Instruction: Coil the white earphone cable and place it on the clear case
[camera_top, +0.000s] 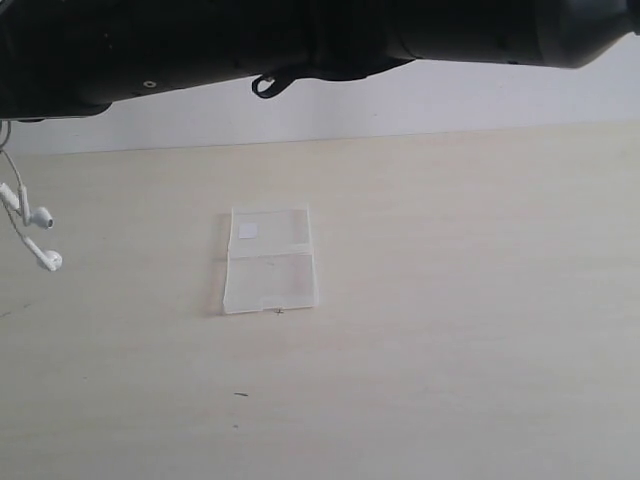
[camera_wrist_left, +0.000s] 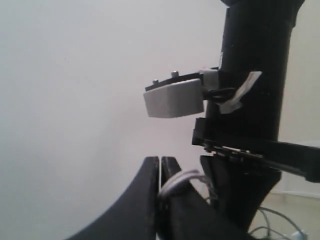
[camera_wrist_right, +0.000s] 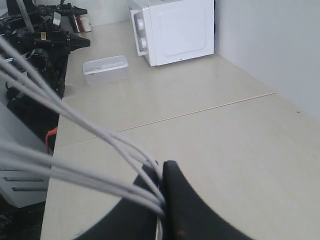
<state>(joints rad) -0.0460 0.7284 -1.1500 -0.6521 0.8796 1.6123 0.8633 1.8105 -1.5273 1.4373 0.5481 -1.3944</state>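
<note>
I should have my left gripper let go of its cable loop (camera_wrist_left: 186, 176) and move away before my right gripper carries the whole cable to the clear case (camera_top: 270, 260), because both grippers hold the white earphone cable.
The clear case (camera_top: 268, 260) lies open and flat on the table, a small white sticker on its far half. Two white earbuds (camera_top: 42, 238) of the white earphone cable dangle above the table at the left edge of the exterior view. My left gripper (camera_wrist_left: 160, 162) is shut on the white earphone cable (camera_wrist_left: 176, 179), a loop of which curves out beside the jaws. My right gripper (camera_wrist_right: 162, 167) is shut on several strands of the same cable (camera_wrist_right: 114, 190), which stretch taut away from it. Only the right arm crosses the top of the exterior view, with the grippers out of sight there.
The right wrist view shows a white microwave (camera_wrist_right: 172, 30) and a clear plastic tub (camera_wrist_right: 105, 69) on a far table surface. The right arm (camera_wrist_left: 252, 100) stands close beside my left gripper. The pale wooden table (camera_top: 450, 300) spreads around the case.
</note>
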